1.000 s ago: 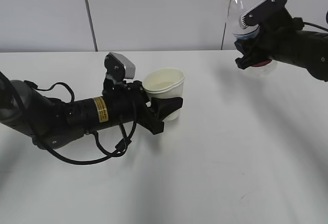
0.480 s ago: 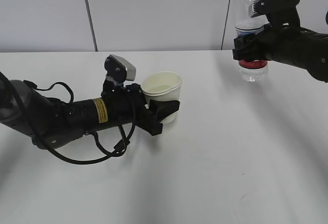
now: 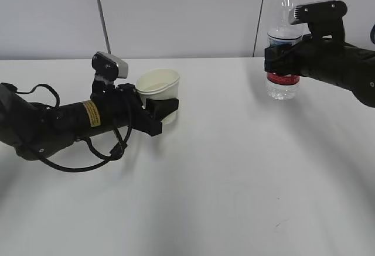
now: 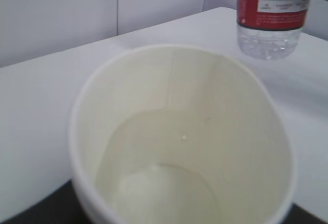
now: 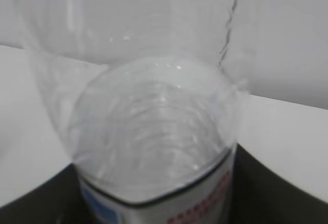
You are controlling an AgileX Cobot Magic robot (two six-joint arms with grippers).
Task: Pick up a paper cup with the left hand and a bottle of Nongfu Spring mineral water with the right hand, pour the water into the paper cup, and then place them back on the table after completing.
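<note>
The upright paper cup has water inside and open white table beside it, so the robot's left gripper should go on lowering the cup and let go once the cup's base rests.
My left hand, the black arm with the yellow sticker, is shut on a white paper cup and holds it upright low over the white table. The cup fills the left wrist view, with clear water in its bottom. My right hand is shut on the labelled middle of a clear Nongfu Spring bottle with a red cap. The bottle is held upright in the air, its base clear of the table at the back right. The bottle fills the right wrist view, and its base shows in the left wrist view.
A pale wall with vertical seams stands behind the table's back edge. Loose black cables hang from the left arm onto the table. The right arm's black forearm reaches in from the right edge.
The bottle went from tilted to upright and came down toward the table. My left arm drew back to the left with the cup.
</note>
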